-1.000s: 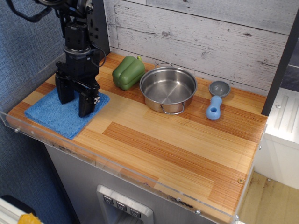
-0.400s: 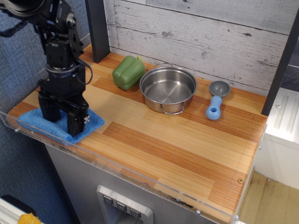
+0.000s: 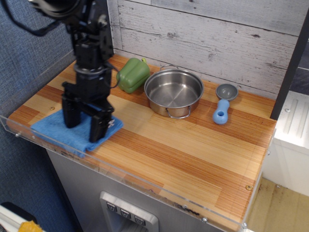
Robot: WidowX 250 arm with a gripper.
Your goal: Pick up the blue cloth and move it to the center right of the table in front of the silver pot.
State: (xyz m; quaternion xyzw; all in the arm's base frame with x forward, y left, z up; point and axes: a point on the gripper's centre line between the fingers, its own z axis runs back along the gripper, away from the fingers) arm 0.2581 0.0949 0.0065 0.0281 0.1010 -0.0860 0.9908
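Note:
The blue cloth (image 3: 60,130) will slide across the table, still mostly spread out, when I move my gripper to the right, because it lies flat on the table with my spread fingers resting on it.
The blue cloth (image 3: 52,131) lies at the front left of the table (image 3: 193,150), close to the clear front rim, with its right edge slightly bunched. My gripper (image 3: 85,129) stands upright over it, its two black fingers spread apart with the tips down on the cloth. The fingers hide the cloth's middle. Nothing is clamped between them. The silver pot (image 3: 174,92) stands empty at the back centre, well to the right of the gripper.
A green pepper (image 3: 131,75) sits just left of the pot, behind the gripper. A grey scoop with a blue handle (image 3: 223,104) lies right of the pot. A plank wall runs along the back. A white unit (image 3: 294,125) stands beyond the right edge.
The gripper went forward-left toward the front rim, then back to the right. The cloth shifted with it and now lies a little further right than before.

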